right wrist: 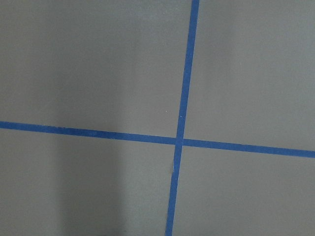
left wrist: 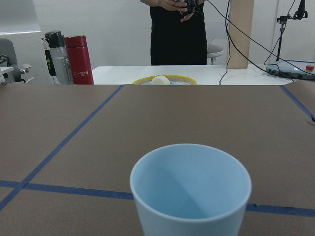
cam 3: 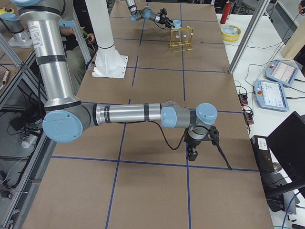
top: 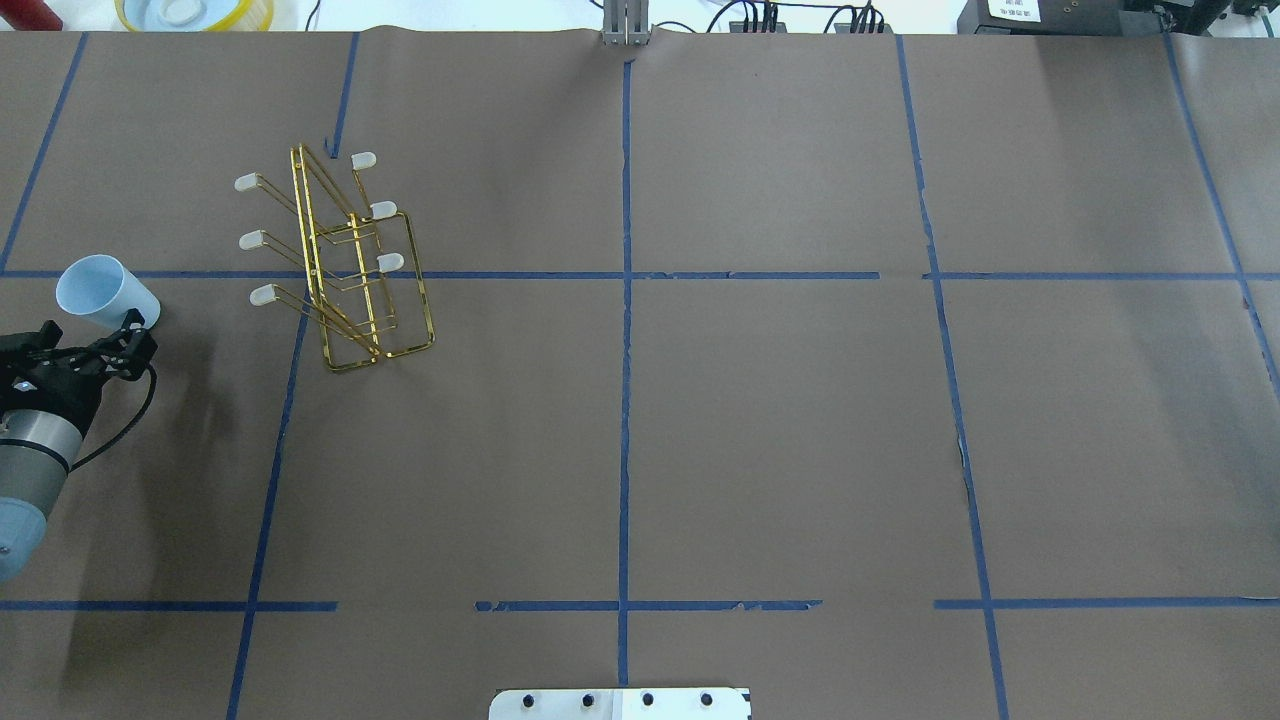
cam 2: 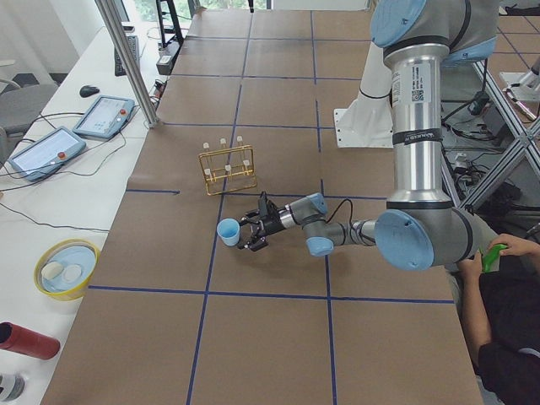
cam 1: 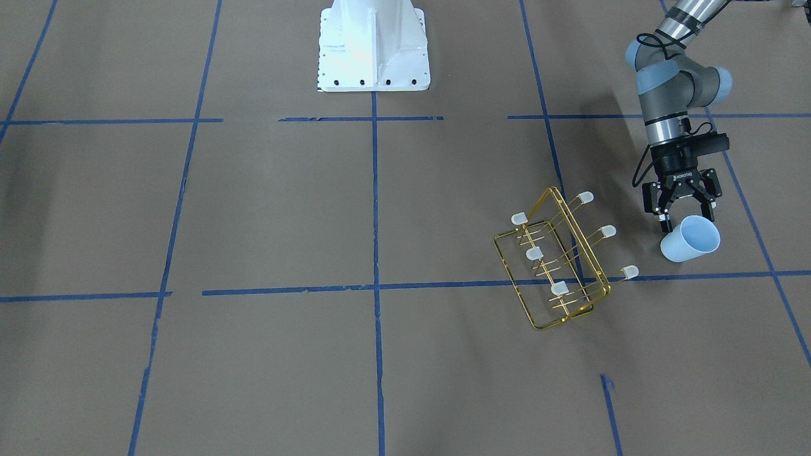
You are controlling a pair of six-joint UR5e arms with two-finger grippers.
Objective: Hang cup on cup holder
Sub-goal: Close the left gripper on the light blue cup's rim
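My gripper will slip the opening of the pale blue cup [cam 1: 690, 239] over one of the cup holder's capped pegs [cam 1: 582, 200]. The pegs slant upward, so the cup will tip and settle upside down.
The pale blue cup [cam 1: 690, 239] stands upright on the brown table near its left end; it also shows in the overhead view [top: 105, 292] and fills the lower left wrist view [left wrist: 192, 196]. My left gripper [cam 1: 686, 220] is low and level just behind it. Its jaws are spread, with the fingertips [cam 1: 664, 225] at the cup's near side. It looks open. The gold wire cup holder [cam 1: 580, 240] stands a short way off toward the table's middle [top: 313, 255], its capped prongs bare. My right gripper [cam 3: 192, 151] hangs over bare table far away. I cannot tell its state.
The white robot base [cam 1: 374, 50] stands at the table's middle. Beyond the table's far edge are a yellow bowl [left wrist: 165, 79], a red bottle [left wrist: 78, 59] and a standing person [left wrist: 177, 29]. Blue tape lines cross the table.
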